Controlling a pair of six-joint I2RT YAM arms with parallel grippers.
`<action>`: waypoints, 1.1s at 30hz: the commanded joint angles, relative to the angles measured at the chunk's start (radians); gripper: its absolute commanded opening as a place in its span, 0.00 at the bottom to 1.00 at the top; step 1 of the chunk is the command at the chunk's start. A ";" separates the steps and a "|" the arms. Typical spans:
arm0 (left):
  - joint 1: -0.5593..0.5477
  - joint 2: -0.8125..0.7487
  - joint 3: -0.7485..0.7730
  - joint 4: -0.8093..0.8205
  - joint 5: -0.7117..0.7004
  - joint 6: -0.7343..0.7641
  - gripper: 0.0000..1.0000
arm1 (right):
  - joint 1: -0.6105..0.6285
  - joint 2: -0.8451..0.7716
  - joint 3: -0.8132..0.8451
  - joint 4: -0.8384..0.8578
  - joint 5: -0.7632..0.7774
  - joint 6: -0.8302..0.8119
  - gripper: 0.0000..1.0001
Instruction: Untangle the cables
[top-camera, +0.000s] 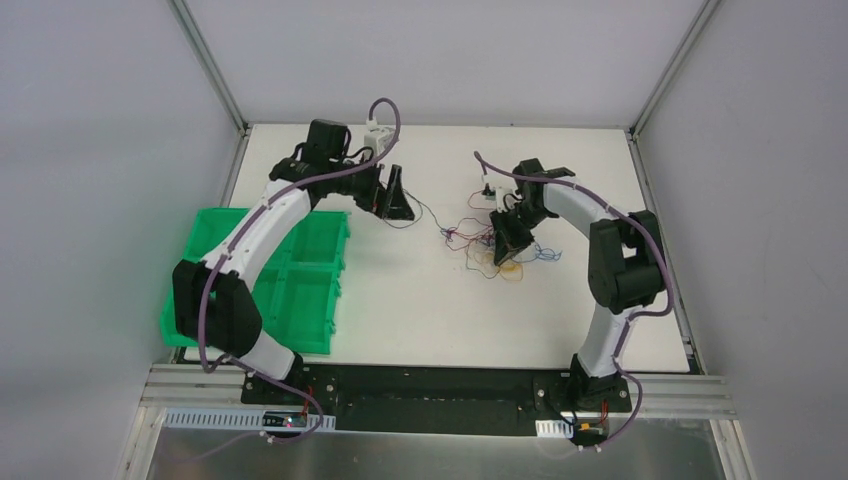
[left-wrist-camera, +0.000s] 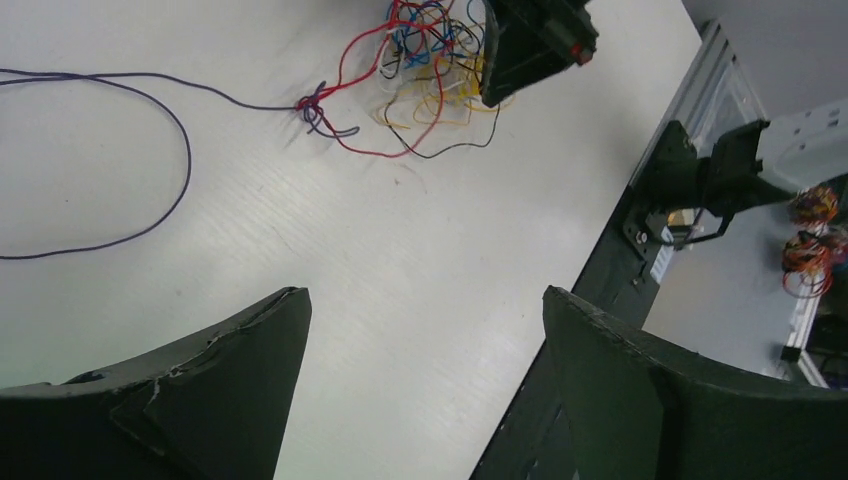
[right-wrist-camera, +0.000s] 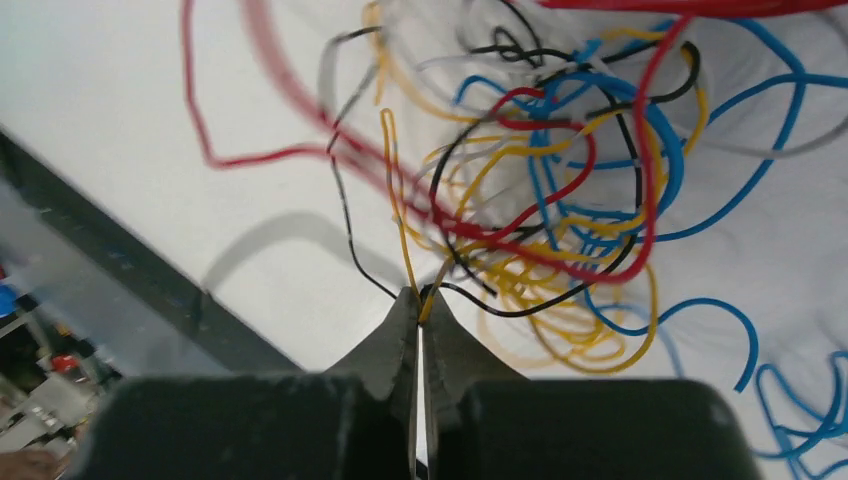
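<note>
The black cable (left-wrist-camera: 494, 124) will come free by itself and hang limp when I pull it, because a thin dark arc (left-wrist-camera: 450, 149) reaches loosely outside the heap.
The cables (top-camera: 478, 240) lie in a tangled heap right of the table's middle: red, blue, yellow, black and white strands. My right gripper (top-camera: 508, 255) points down into the heap. In the right wrist view it (right-wrist-camera: 420, 296) is shut, with a yellow cable (right-wrist-camera: 400, 215) pinched at its tips and a black cable (right-wrist-camera: 345, 225) passing right at them. Blue (right-wrist-camera: 700, 215) and red (right-wrist-camera: 280, 100) loops spread beyond. A purple cable (left-wrist-camera: 185, 150) trails left from the heap (left-wrist-camera: 430, 70). My left gripper (left-wrist-camera: 425, 295) is open above bare table beside it, holding nothing.
A green bin (top-camera: 300, 290) with several compartments sits at the table's left edge under the left arm. The table's dark near edge (left-wrist-camera: 600, 280) runs close to the left gripper's right finger. Grey walls and metal posts enclose the table.
</note>
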 joint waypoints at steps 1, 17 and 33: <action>-0.043 -0.151 -0.134 0.092 0.079 0.203 0.88 | 0.005 -0.202 0.025 -0.012 -0.351 0.117 0.00; -0.436 -0.160 -0.312 0.403 -0.072 0.597 0.72 | 0.077 -0.387 0.059 0.114 -0.604 0.457 0.00; -0.332 0.001 0.122 0.309 0.123 -0.111 0.00 | -0.153 -0.468 0.067 0.241 -0.404 0.352 0.86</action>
